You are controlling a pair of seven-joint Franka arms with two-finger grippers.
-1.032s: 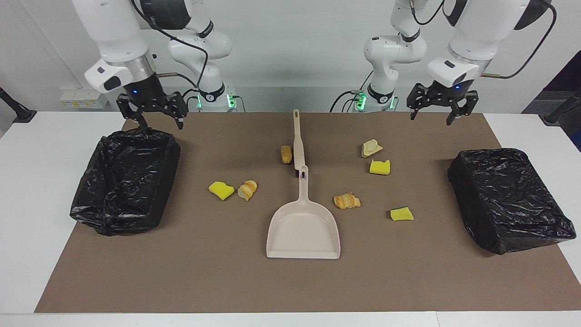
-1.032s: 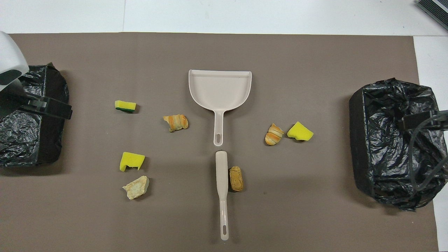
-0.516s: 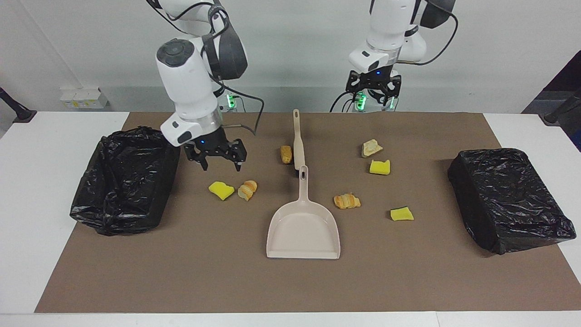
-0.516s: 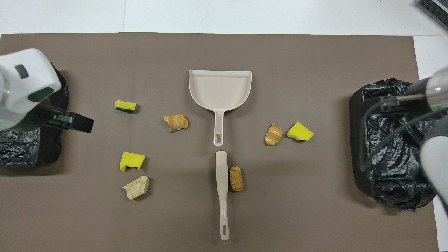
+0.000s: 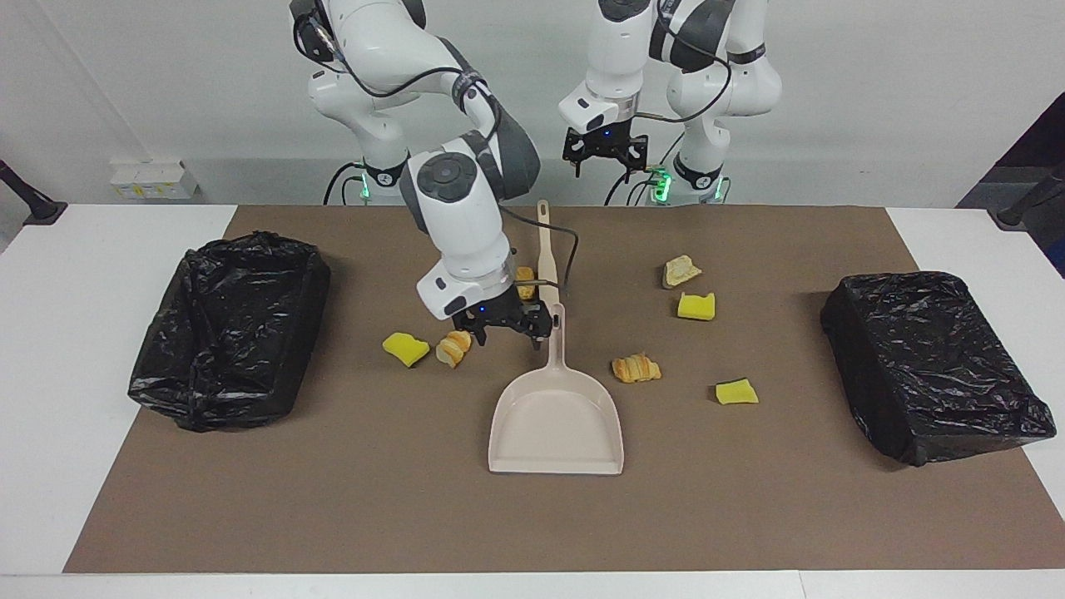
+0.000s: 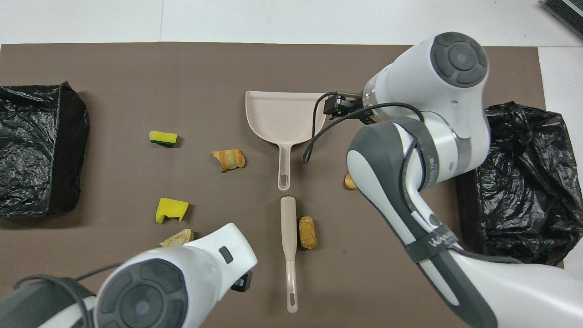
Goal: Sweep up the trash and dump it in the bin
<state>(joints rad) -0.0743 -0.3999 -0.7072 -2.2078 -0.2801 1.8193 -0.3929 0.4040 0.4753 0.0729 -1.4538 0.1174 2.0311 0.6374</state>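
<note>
The beige dustpan (image 6: 281, 117) has a wide pan with a raised rim (image 6: 253, 126). I expect it to hold several trash pieces together when I carry it to the bin.
The beige dustpan (image 5: 556, 424) lies mid-mat, its handle toward the robots; it also shows in the overhead view (image 6: 286, 114). The beige brush (image 5: 545, 249) (image 6: 288, 246) lies just nearer the robots, in line with it. Trash is scattered: yellow sponge wedges (image 5: 405, 348) (image 5: 696, 306) (image 5: 736, 392) and bread pieces (image 5: 454, 348) (image 5: 636, 368) (image 5: 681, 270) (image 6: 307, 232). My right gripper (image 5: 507, 327) (image 6: 339, 105) is open, well above the mat by the side edge of the dustpan's pan, holding nothing. My left gripper (image 5: 606, 156) (image 6: 241, 282) is open and empty, high over the brush's handle end.
An open bin lined with a black bag (image 5: 229, 333) (image 6: 524, 205) stands at the right arm's end. A second black-bagged bin (image 5: 932, 366) (image 6: 36, 150) stands at the left arm's end. The brown mat (image 5: 333, 499) covers the white table.
My right gripper swung from over its bin to beside the dustpan's pan. My left gripper moved from its end of the table to over the brush handle. The objects have not moved.
</note>
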